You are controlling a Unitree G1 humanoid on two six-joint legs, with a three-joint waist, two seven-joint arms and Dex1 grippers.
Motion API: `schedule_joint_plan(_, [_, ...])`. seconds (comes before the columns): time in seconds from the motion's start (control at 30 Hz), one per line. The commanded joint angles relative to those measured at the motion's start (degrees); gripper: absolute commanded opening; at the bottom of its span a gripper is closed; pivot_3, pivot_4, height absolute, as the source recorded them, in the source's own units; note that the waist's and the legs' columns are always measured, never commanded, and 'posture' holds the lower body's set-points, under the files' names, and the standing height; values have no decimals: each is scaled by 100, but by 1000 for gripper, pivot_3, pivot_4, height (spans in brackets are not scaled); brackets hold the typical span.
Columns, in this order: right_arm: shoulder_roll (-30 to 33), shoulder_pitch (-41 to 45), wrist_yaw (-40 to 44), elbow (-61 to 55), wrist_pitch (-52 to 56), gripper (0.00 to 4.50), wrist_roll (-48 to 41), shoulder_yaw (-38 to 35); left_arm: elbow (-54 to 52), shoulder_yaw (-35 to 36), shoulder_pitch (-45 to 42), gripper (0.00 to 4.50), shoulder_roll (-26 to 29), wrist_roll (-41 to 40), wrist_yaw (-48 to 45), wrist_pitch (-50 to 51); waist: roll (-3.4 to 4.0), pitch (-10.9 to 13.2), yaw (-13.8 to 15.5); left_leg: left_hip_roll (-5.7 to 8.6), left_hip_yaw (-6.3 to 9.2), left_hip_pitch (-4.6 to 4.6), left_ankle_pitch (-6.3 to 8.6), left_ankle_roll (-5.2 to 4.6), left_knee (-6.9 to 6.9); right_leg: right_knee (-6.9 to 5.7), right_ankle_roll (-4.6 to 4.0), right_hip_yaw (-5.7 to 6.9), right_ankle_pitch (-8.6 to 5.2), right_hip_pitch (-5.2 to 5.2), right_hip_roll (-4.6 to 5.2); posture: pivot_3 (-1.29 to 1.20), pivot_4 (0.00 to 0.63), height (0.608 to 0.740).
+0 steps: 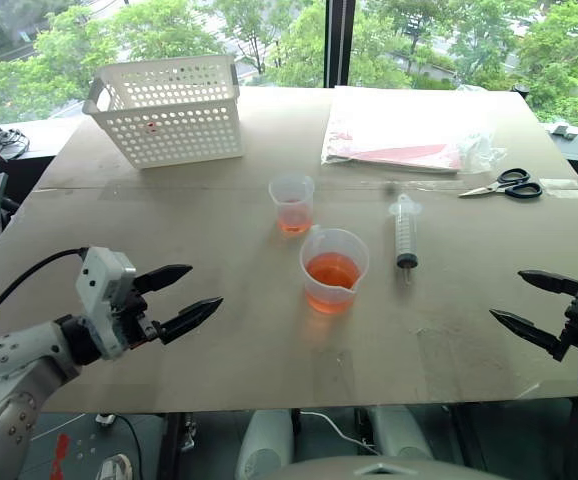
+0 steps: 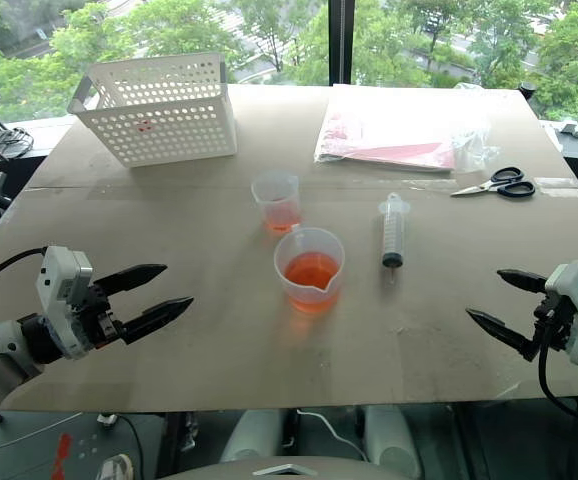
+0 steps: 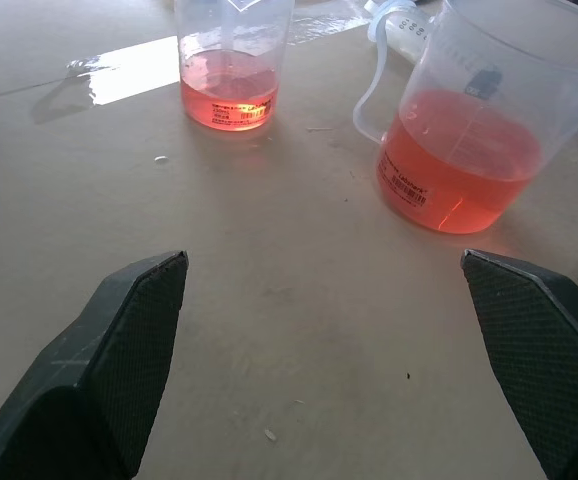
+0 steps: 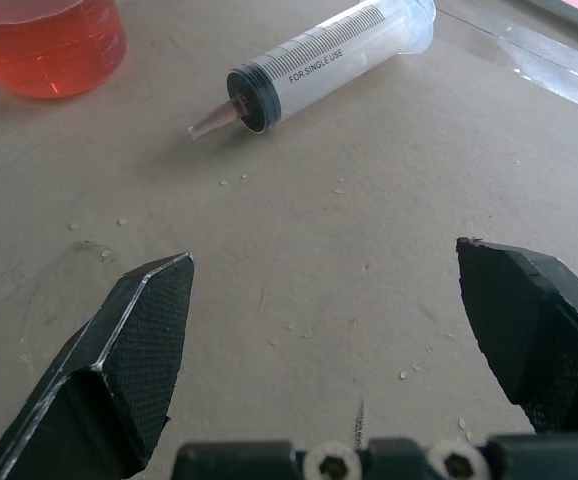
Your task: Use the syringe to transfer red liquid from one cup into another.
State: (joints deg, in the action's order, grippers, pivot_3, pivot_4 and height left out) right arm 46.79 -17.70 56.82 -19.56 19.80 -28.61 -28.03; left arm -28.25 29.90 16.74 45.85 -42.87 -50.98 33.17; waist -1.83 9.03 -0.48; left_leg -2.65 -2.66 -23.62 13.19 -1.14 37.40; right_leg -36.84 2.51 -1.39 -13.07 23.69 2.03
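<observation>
My right gripper keeps reaching open toward the syringe's body near its edge until the gripper's fingers are on both sides of it, because the syringe lies clear of the beaker and scissors.
The syringe lies flat on the table, clear with a black plunger tip, its nozzle toward me. To its left stands the larger spouted beaker holding red liquid. Behind that stands the smaller cup with a shallow red layer. My left gripper hovers open at the near left, pointing toward the cups, nothing between its fingers. My right gripper hovers open at the near right, pointing toward the syringe, also empty.
A white perforated basket stands at the far left of the table. A plastic bag with red-and-white contents lies at the far right, with black-handled scissors beside it. Small droplets dot the table near the syringe.
</observation>
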Motion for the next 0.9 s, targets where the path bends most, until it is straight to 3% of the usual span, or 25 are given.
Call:
schedule_joint_plan(0.03, [62, 476, -371, -243, 205, 4500, -37, 36, -260, 117, -300, 4467, 29, -265, 136, -18, 0, 0, 0, 0, 0, 0, 0, 0, 0, 0, 0, 0, 0, 0, 0, 0, 150, 740])
schedule_joint_plan(0.13, [271, 1604, -1233, -760, 1298, 4500, 47, 742, -649, 18, -1175, 4467, 44, -916, 620, 268, 4, 3, -28, -7, 7, 5, -1, -1, 7, -2, -3, -3, 5, 0, -1, 0, 150, 740])
schedule_joint_plan(0.27, [533, 3078, -1722, -839, 3235, 4500, -532, 1377, -835, -151, -1809, 4467, 204, -1302, 801, 521, 7, -1, -25, -4, 6, 14, -2, -1, 4, -7, -16, -11, 14, -1, -3, 0, 150, 740])
schedule_joint_plan(0.4, [-114, 5270, -2648, 65, 5478, 4500, -412, 2359, -1217, -424, -1860, 4467, 633, -1272, 338, 522, 6, 2, -63, 9, -3, -10, 0, 1, -5, 1, -29, -12, 21, 24, -13, 0, 150, 740])
schedule_joint_plan(0.5, [-950, 6443, -3239, 1062, 6882, 4500, -150, 2412, -1272, -513, -1961, 4467, 706, -1357, 343, 533, 8, 4, -46, 12, -9, -24, -1, 1, -15, -1, -28, -17, 23, 40, -17, 0, 150, 740])
schedule_joint_plan(0.7, [-1890, 7887, -4489, 3791, 7270, 4500, -375, 2261, -1297, -507, -2044, 4467, 715, -1397, 462, 575, 11, 7, -18, 25, -10, -39, -1, 1, -16, 0, -24, -7, 24, 46, -7, 0, 150, 740])
schedule_joint_plan(0.9, [-2385, 8705, -5319, 5310, 7270, 4500, -330, 2122, -1499, -438, -1827, 4467, 676, -1433, 602, 600, 12, 8, -49, 28, -6, -43, -1, -1, -18, 2, -6, -6, 35, 48, -7, 0, 150, 740])
